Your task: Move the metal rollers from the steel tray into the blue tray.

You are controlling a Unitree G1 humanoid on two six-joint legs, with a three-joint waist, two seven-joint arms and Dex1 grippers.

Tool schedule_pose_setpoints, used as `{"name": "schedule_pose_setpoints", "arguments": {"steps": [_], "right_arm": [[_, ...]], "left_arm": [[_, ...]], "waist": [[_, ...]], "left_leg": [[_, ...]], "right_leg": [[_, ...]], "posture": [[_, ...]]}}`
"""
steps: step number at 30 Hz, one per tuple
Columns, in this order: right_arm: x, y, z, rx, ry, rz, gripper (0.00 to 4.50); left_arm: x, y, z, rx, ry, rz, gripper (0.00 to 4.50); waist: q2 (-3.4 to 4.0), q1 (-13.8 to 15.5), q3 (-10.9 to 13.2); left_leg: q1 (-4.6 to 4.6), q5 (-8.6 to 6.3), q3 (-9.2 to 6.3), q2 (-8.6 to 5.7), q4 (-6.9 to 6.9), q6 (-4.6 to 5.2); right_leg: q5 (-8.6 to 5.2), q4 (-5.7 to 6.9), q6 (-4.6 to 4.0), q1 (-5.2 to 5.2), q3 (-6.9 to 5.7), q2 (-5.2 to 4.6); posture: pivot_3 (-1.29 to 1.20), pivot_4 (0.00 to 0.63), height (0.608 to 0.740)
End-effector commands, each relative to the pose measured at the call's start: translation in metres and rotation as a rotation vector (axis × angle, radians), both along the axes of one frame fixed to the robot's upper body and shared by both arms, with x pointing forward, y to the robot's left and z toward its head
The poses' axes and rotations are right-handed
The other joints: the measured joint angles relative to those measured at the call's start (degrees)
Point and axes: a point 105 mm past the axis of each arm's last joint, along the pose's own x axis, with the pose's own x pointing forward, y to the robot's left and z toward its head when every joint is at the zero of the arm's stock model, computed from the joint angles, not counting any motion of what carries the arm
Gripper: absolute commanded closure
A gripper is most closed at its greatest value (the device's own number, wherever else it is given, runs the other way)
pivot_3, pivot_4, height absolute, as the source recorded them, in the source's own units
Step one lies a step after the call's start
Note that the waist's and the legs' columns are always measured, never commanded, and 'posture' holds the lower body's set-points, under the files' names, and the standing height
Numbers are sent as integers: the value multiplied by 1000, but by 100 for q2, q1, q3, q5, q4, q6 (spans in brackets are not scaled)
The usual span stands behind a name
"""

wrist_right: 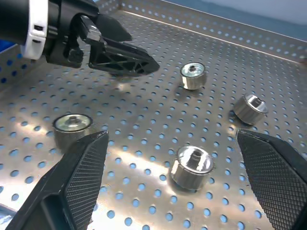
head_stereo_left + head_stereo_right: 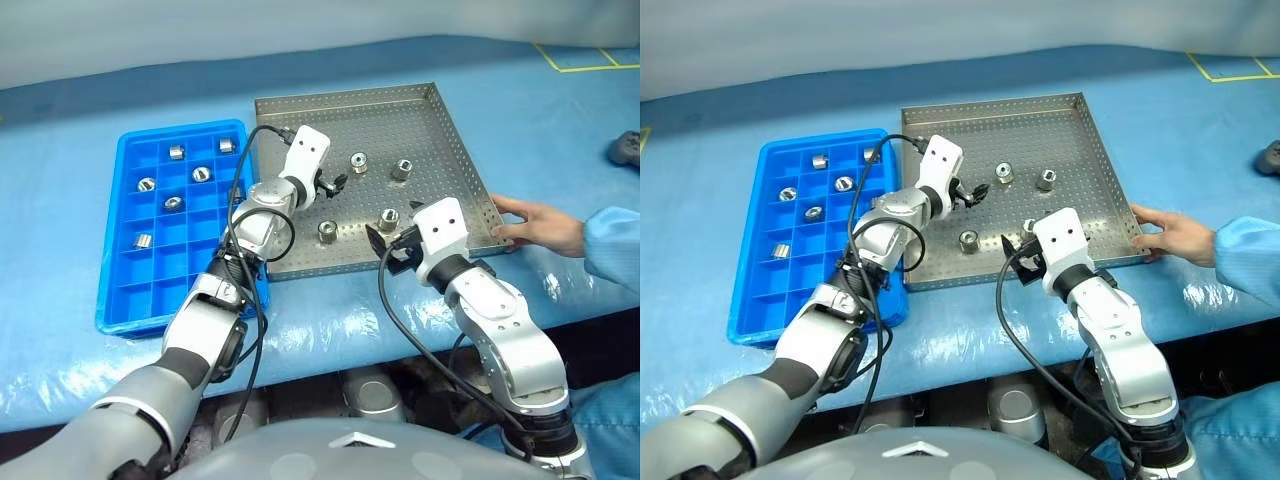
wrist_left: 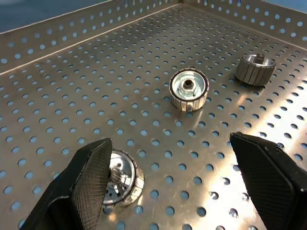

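The nearest roller point(image 3: 123, 179) is partly behind a finger of the robot's left gripper, so the robot should back off toward the blue tray point(image 2: 172, 228) and center the gripper's opening on the roller.
The steel tray point(image 2: 440, 120) lies mid-table with several metal rollers point(image 2: 358, 162) loose on it. My left gripper point(image 2: 335, 186) hovers open over the tray's left half, a little short of that roller; in the left wrist view one roller point(image 3: 122, 177) lies by my left finger point(image 3: 91, 182), and two others point(image 3: 188, 89) lie farther off. At the tray's front rim, my right gripper point(image 2: 385, 250) is open and empty just in front of a roller point(image 1: 192, 165). To the left lies the blue tray point(image 2: 120, 290), several of its compartments holding a roller point(image 2: 201, 174).
A person's hand point(image 2: 530, 222) in a blue sleeve grips the steel tray's right front corner. A dark object point(image 2: 626, 148) lies at the table's right edge. Black cables loop along both forearms. A pale blue cover point(image 2: 80, 130) wraps the table.
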Motion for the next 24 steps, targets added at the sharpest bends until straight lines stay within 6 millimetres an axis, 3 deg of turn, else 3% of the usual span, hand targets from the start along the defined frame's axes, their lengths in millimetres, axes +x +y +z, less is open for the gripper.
{"name": "schedule_pose_setpoints", "arguments": {"steps": [1,6,10,13,15,20,24], "right_arm": [[-2,-2,15,8,-64,-18,0],[-2,-2,16,8,-66,-22,0],[-2,-2,16,7,-66,-22,0],[-4,-2,15,6,-61,-21,0],[-4,-2,14,6,-60,-21,0],[-4,0,12,17,-53,-14,0],[-2,4,12,21,-52,5,0]], "left_arm": [[10,4,14,-1,-60,39,233],[13,4,8,39,-56,61,233],[-1,-4,4,26,-30,-53,233],[-16,0,7,-6,-22,-142,233],[-25,7,12,-26,-21,-194,233],[-36,57,28,7,-55,-155,233],[-42,66,19,46,-26,-143,233]], "waist": [[0,-51,0],[0,-144,0],[1,-176,0],[2,-231,-1],[3,-282,-1],[4,-321,-1],[5,-231,-2]], "left_leg": [[-1,0,0,0,0,0],[-9,0,0,-2,1,0],[-11,0,1,-3,-4,0],[-10,0,1,-2,-15,0],[-9,0,1,1,-18,0],[-1,0,2,3,-14,0],[1,0,1,0,-6,0]], "right_leg": [[1,-4,2,0,0,0],[7,-17,13,0,0,-2],[8,-24,14,0,0,-4],[8,-27,14,-1,1,-4],[8,-27,13,-3,2,-3],[8,-14,13,-2,5,-2],[9,-13,16,5,3,-4]], "posture": [[-315,150,740],[-316,150,740],[-321,150,740],[-323,150,740],[-323,150,740],[-298,150,740],[-275,150,740]]}}
